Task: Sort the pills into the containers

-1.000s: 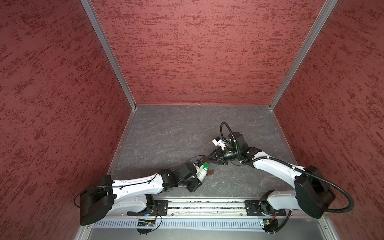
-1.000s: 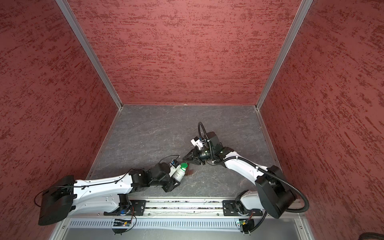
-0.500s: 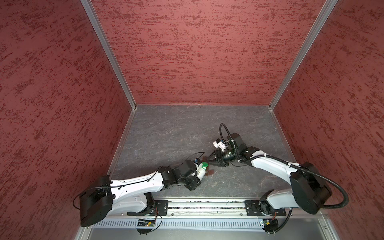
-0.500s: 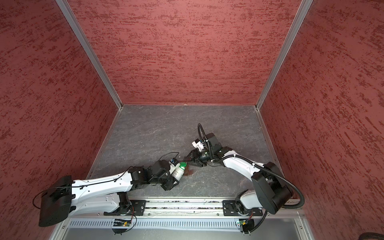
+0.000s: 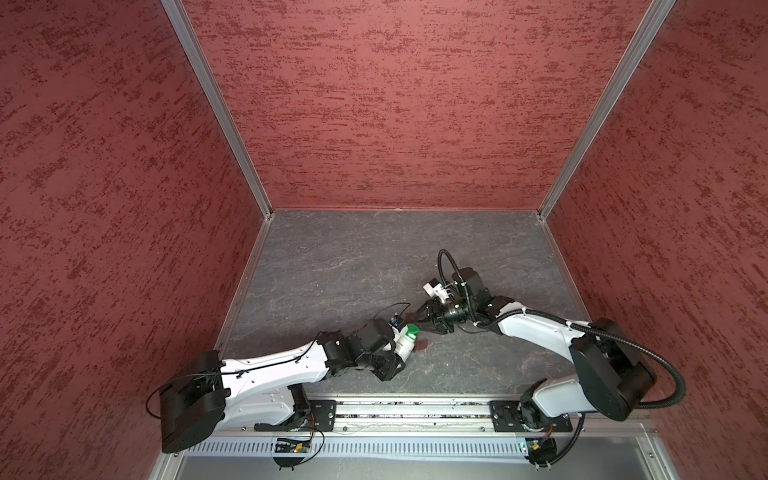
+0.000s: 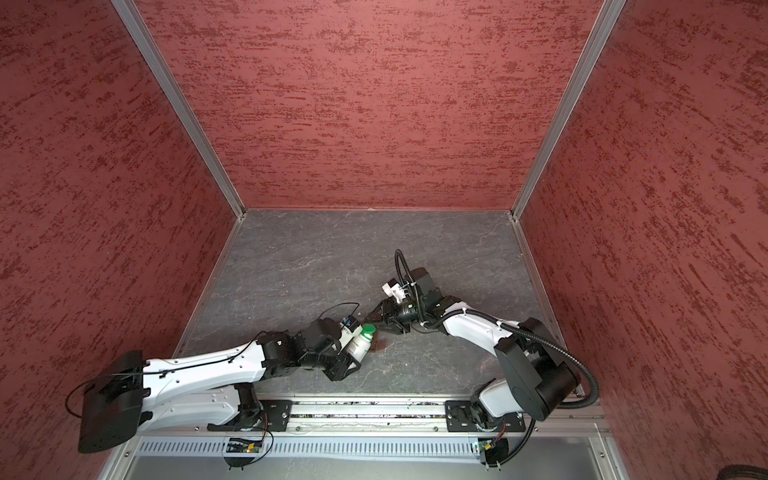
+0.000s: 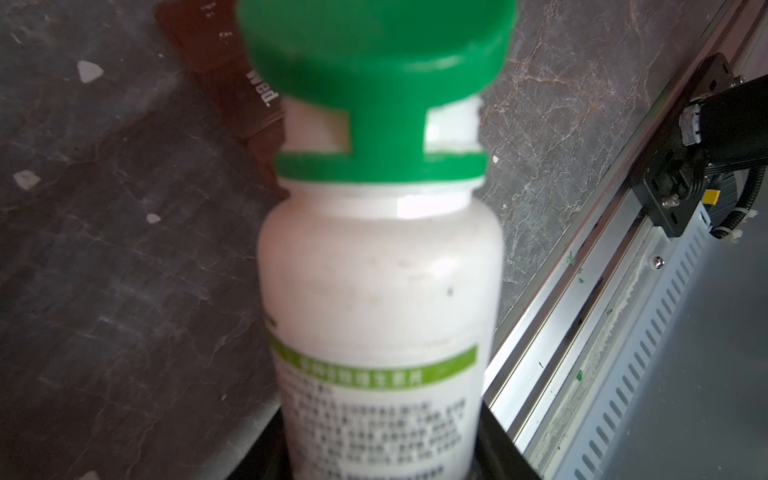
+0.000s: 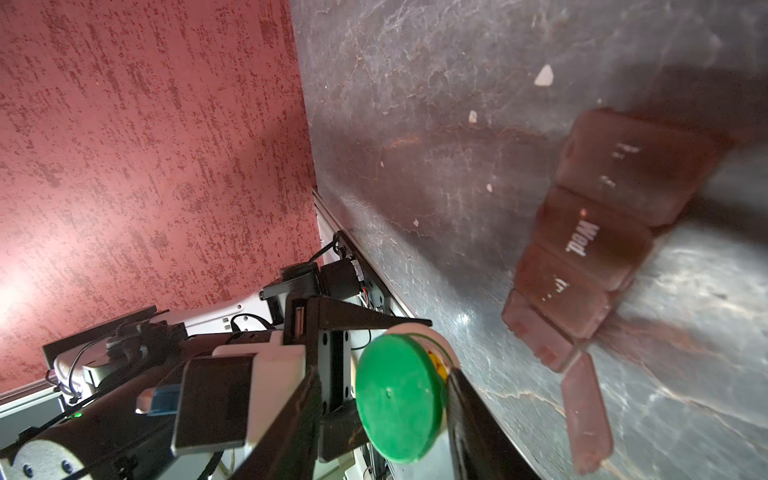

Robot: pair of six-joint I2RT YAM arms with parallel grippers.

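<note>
The green cap hangs over the bottle's opening (image 8: 439, 366), so my right gripper should pinch the cap (image 8: 398, 398) and hold it aside while my left gripper tips the bottle.
My left gripper (image 5: 397, 353) (image 7: 382, 457) is shut on a white bottle (image 5: 404, 344) (image 7: 378, 291), held tilted low over the floor. Its green cap (image 5: 412, 330) (image 8: 399, 399) is lifted off the neck and still tethered by a strap. Yellow-orange pills (image 8: 434, 359) show in the bottle's mouth. My right gripper (image 5: 419, 325) (image 8: 378, 415) is open, with one finger on each side of the cap; one finger touches its rim and the other stands apart. The containers (image 8: 590, 249) (image 7: 232, 70) (image 6: 379, 344) lie as a brown strip on the floor beside the bottle, with one end lid (image 8: 586, 415) open.
Small white flecks (image 8: 544, 77) (image 7: 89, 70) lie on the grey floor. A metal rail (image 5: 395, 409) runs along the front edge. Red walls (image 5: 395, 104) close in the back and both sides.
The right gripper's jaws have widened around the green cap. The left gripper has kept its hold on the bottle and has barely moved.
</note>
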